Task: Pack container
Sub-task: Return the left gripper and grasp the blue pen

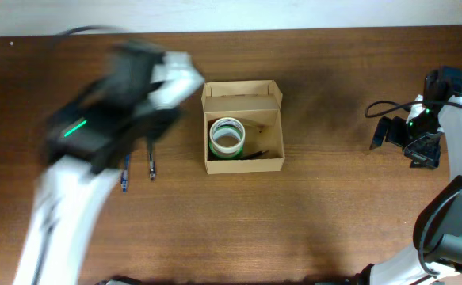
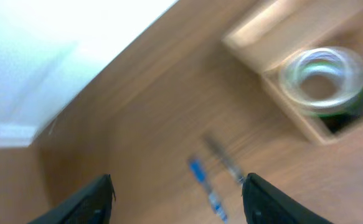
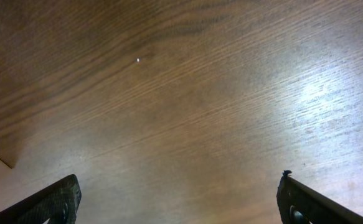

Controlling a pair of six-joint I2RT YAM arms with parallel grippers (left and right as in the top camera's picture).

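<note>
I should keep moving my left gripper toward the blue pen's clear end (image 1: 124,187) until its fingers are on both sides of it, because the blue pen (image 1: 125,172) lies free of the grey pen.
The container (image 1: 243,165), a tan cardboard box with its flap lid open at the far side, stands mid-table. Inside it lie a clear tape roll with a green edge (image 1: 227,137) and a thin dark item (image 1: 261,151). The box (image 2: 293,115) and roll (image 2: 321,78) show blurred at the upper right of the left wrist view. My left gripper (image 2: 178,199) is open and empty, above the table left of the box; in the overhead view (image 1: 147,119) it is smeared by motion. My right gripper (image 3: 178,199) is open and empty over bare wood at the far right (image 1: 389,133).
Two pens lie on the table left of the box: a blue one (image 1: 124,176) (image 2: 206,186) and a grey one (image 1: 151,165) (image 2: 225,158), both ahead of my left fingers. A black cable (image 1: 385,105) loops by the right arm. The table's far edge meets a white wall (image 2: 56,56).
</note>
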